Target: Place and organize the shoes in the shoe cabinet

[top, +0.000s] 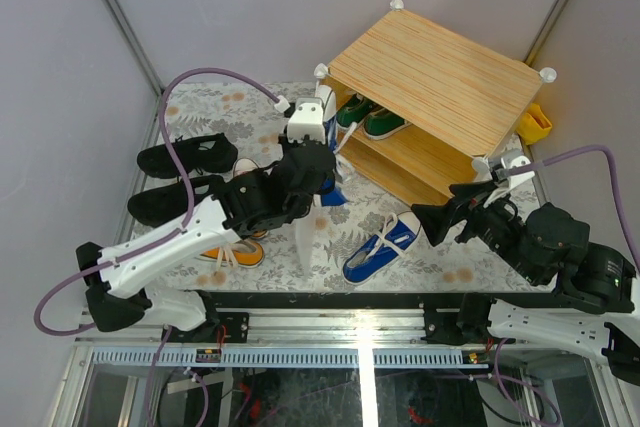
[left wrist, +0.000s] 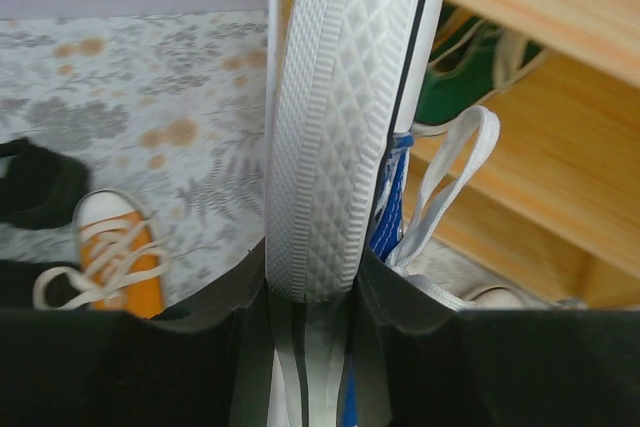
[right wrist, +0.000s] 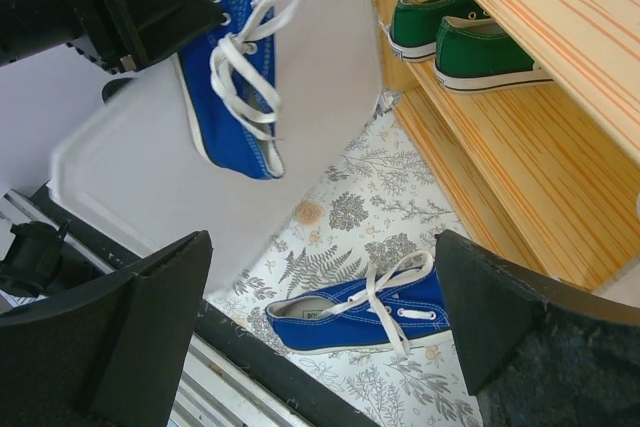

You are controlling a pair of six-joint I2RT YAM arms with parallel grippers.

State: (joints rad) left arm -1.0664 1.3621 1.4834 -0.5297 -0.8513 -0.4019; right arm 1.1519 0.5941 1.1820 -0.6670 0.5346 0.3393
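My left gripper should put the shoe it holds next to the other blue shoe and turn it sole-down before I shelve the pair, because the blue shoe hangs heel-down (right wrist: 252, 147) there now.
My left gripper (left wrist: 312, 282) is shut on a blue shoe (left wrist: 340, 117), pinching its white sole edge-on. In the top view this gripper (top: 316, 162) holds that shoe (top: 329, 119) by the left front corner of the shoe cabinet (top: 440, 72). Two green shoes (right wrist: 460, 37) stand on the cabinet's upper shelf (right wrist: 500, 167). The other blue shoe (right wrist: 360, 312) lies on the floral mat, below my right gripper (right wrist: 322, 262), which is open and empty. An orange shoe (top: 232, 252) and two black shoes (top: 185, 157) lie at the left.
The cabinet's white door panel (right wrist: 150, 177) stands open between the arms, close behind the held shoe. A yellow object (top: 535, 123) sits by the cabinet's right side. The black frame rail (top: 350, 299) borders the mat's near edge.
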